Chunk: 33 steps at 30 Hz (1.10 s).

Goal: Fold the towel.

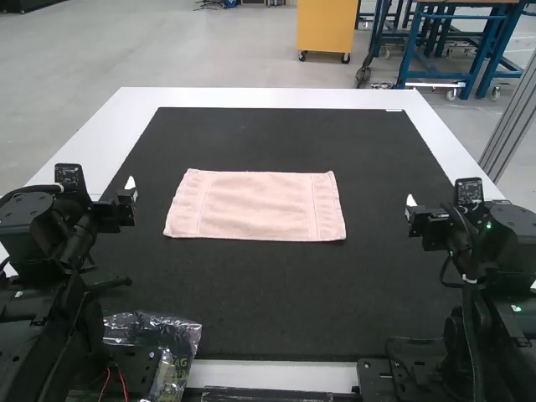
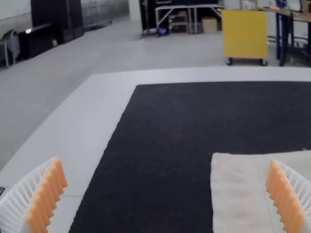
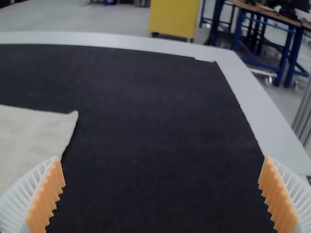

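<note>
My gripper will carry the far edge of the towel toward me. The towel lies thin and flat [image 1: 258, 209], so its far half [image 1: 261, 186] will then fold over its resting near half.
A pale pink towel [image 1: 255, 206] lies flat as a wide rectangle near the middle of the black mat; whether it is folded, I cannot tell. My left gripper [image 1: 131, 189] is off to the towel's left, and my right gripper [image 1: 410, 207] is off to its right, both apart from it. In the left wrist view, the left gripper [image 2: 167, 196] is open, with the towel [image 2: 238, 194] seen partly behind one finger. The right wrist view has the right gripper [image 3: 161, 194] open too, and an end of the towel [image 3: 34, 141] beyond one finger.
The black mat [image 1: 268, 293] covers most of the white table [image 1: 268, 98]. A crumpled clear plastic bag [image 1: 172, 339] lies at the near edge beside the left arm's base. A dark bar [image 1: 268, 394] runs along the near side between the arm bases.
</note>
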{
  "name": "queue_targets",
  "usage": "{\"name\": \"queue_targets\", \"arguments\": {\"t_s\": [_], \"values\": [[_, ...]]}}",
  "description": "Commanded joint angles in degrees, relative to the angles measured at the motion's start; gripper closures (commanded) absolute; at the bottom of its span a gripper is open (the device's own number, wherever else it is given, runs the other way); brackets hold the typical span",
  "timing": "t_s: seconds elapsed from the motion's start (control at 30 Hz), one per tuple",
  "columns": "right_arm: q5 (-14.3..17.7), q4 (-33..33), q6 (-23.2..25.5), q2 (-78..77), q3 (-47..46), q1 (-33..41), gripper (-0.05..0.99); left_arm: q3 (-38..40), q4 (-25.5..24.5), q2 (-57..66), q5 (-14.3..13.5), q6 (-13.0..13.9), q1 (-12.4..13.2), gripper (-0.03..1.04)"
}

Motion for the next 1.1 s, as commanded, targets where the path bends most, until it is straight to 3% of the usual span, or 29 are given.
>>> {"name": "queue_targets", "arguments": {"t_s": [0.0, 0.13, 0.2, 0.23, 0.27, 0.3, 0.37, 0.4, 0.43, 0.5, 0.57, 0.6, 0.67, 0.8, 0.9, 1.07], "values": [[-1.9, -0.9, -0.4, -0.6, -0.3, -0.4, 0.01, -0.4, 0.1, -0.4, -0.4, 0.5, -0.3, 0.04], [-1.8, 3.3, -4.3, -0.6, -0.3, -0.4, 0.01, -0.3, 1.2, -0.4, -0.4, 0.8, -0.1, 0.04], [-1.7, 6.6, -8.9, -0.6, -0.3, -0.5, 0.01, -0.4, 3.5, -0.4, -0.5, 1.6, 0.0, 0.04], [-1.6, 7.8, -12.5, -0.6, -0.3, -0.5, 0.01, -0.4, 4.9, -0.4, -0.5, 4.1, 0.0, 0.05], [-1.6, 8.1, -16.2, -0.6, -0.3, -0.6, 0.01, -0.4, 5.5, -0.4, -0.5, 9.6, -0.1, 0.06], [-1.5, 8.8, -19.3, -0.5, -0.3, -0.5, 0.01, -0.4, 5.7, -0.4, -0.5, 11.4, -0.2, 0.06], [-0.1, 10.0, -21.4, -0.6, -0.3, -0.6, 0.02, -0.4, 5.8, -0.4, -0.5, 11.0, -0.2, 0.06], [0.0, 10.1, -23.0, -0.6, -0.3, -0.6, 0.02, -0.4, 5.7, -0.4, -0.5, 12.5, 0.0, 0.06], [0.0, 10.2, -24.1, -0.6, -0.3, -0.7, 0.02, -0.3, 6.1, -0.4, -0.3, 16.5, -0.1, 0.06], [0.0, 13.0, -24.6, -0.6, -0.3, -0.7, 0.02, -0.4, 6.5, -0.4, 1.3, 18.5, -0.4, 0.06], [0.6, 17.9, -23.3, -0.6, -0.3, -0.8, 0.02, -0.3, 9.5, -0.4, 2.3, 18.0, -0.5, 0.06], [1.4, 20.2, -22.9, -0.6, -0.1, -0.9, 0.02, -0.3, 12.1, -0.4, 2.5, 16.1, -0.5, 0.06], [1.5, 21.0, -20.8, -0.3, 2.1, -0.9, 0.02, 0.5, 14.3, -0.4, 2.9, 15.1, -0.5, 0.06], [1.6, 20.1, -14.3, 4.6, 10.6, -1.0, 0.02, 7.1, 12.9, 0.7, 4.7, 14.1, -0.5, 0.06], [2.0, 19.5, -8.0, 14.4, 18.1, -1.0, 0.02, 13.0, 13.1, 5.7, 5.2, 11.4, -0.5, 0.06], [0.7, 16.2, 2.1, 31.2, 28.4, -1.0, 0.02, 23.1, 14.8, 23.6, 6.3, 1.2, -0.5, 0.06]]}}
